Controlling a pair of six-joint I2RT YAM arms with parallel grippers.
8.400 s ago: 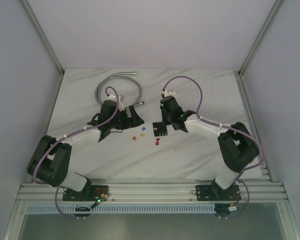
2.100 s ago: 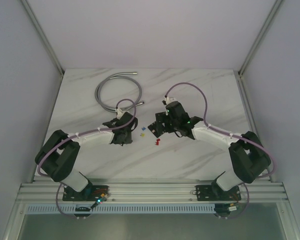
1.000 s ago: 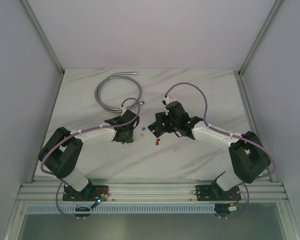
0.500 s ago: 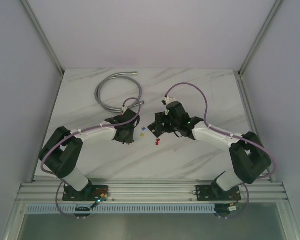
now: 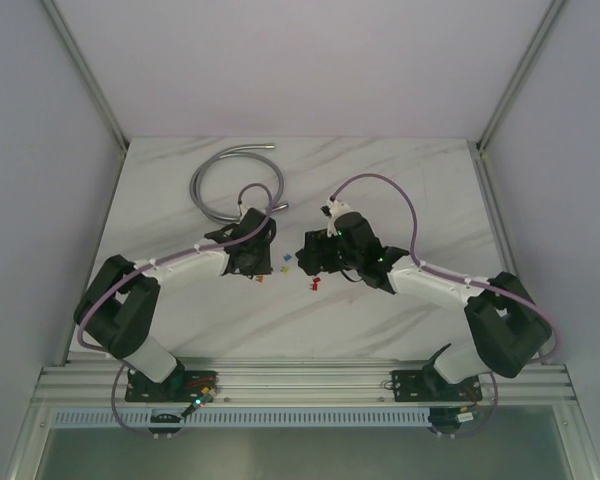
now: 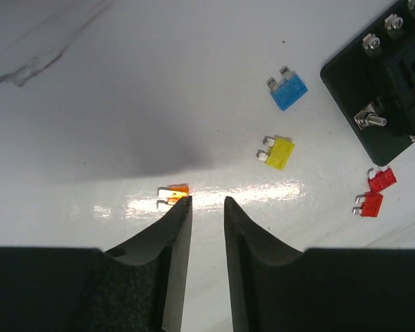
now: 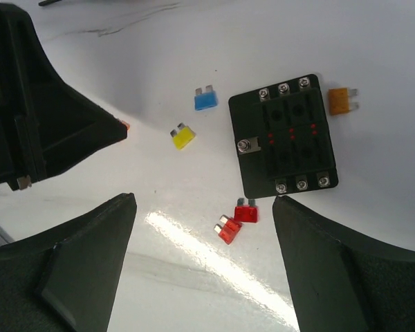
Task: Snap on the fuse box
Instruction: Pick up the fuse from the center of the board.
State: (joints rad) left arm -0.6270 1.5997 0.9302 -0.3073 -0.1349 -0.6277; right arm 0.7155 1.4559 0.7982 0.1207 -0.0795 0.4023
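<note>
My left gripper's fingers have the orange fuse's prongs (image 6: 163, 199) pointing across them, so my left gripper should move away and my right gripper should grab the fuse by its orange body (image 6: 180, 193).
The black fuse box (image 7: 285, 142) lies flat on the white table, its screws and slots facing up; its corner shows in the left wrist view as well (image 6: 394, 76). My right gripper (image 7: 204, 200) hovers wide open on the near side of the fuse box, holding nothing, with two red fuses (image 7: 236, 220) on the table between its fingers. My left gripper (image 6: 207, 199) stands left of the box with a narrow gap between its jaws and nothing in it. A small orange fuse (image 6: 173, 196) lies at its left fingertip. From above, both grippers (image 5: 258, 268) (image 5: 313, 262) face each other mid-table.
Loose fuses lie around: blue (image 6: 288, 90), yellow (image 6: 277, 152), and an amber one (image 7: 341, 101) beyond the box's right corner. A coiled grey metal hose (image 5: 235, 180) lies at the back left. White walls enclose the table.
My left gripper has drawn a little toward the back of the table, staying beside the orange fuse. My right gripper has shifted slightly left over the fuse box. The left opening is narrower, the right one wider.
</note>
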